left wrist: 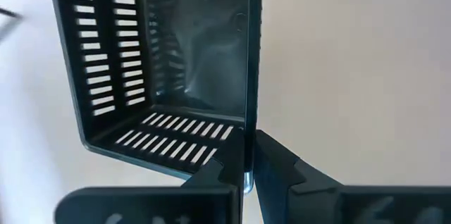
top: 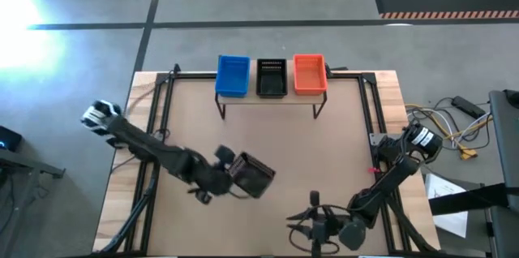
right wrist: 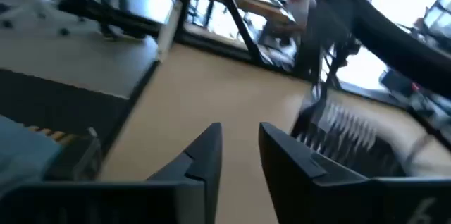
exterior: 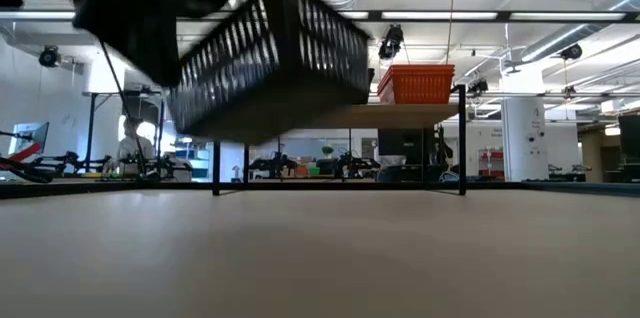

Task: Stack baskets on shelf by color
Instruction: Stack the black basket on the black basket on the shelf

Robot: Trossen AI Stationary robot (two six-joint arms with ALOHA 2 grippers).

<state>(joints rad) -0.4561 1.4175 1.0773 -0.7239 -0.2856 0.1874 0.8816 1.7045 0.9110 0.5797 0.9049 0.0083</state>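
Observation:
My left gripper has the black basket tilted [top: 251, 175] by one side, so next my right gripper grabs its free rim [top: 267, 185] and places it in the shelf's black basket.
A blue basket [top: 233, 75], a black basket [top: 271, 78] and an orange basket [top: 309, 74] stand side by side on the low wooden shelf [top: 272, 97] at the table's far edge. My left gripper [top: 227, 165] is shut on another black basket [top: 253, 175], held tilted above the table's middle; it also shows in the low view [exterior: 270, 58]. My right gripper [top: 293, 227] is near the table's near edge, right of centre, and holds nothing; its fingers [right wrist: 239, 153] stand a little apart. My left gripper pinches one wall of the black basket at its rim [left wrist: 248, 150], one finger [left wrist: 211, 175] inside the basket and one finger [left wrist: 282, 171] outside. The fingers come from the table's left side. The basket is lifted clear of the table and tilted.
The shelf stands on thin black legs [exterior: 216, 168] with free room beneath it. The tabletop [top: 268, 144] between the shelf and the arms is bare wood. Black frame rails [top: 162, 104] run along the table's left and right sides. Cables [top: 454, 128] lie beyond the right edge.

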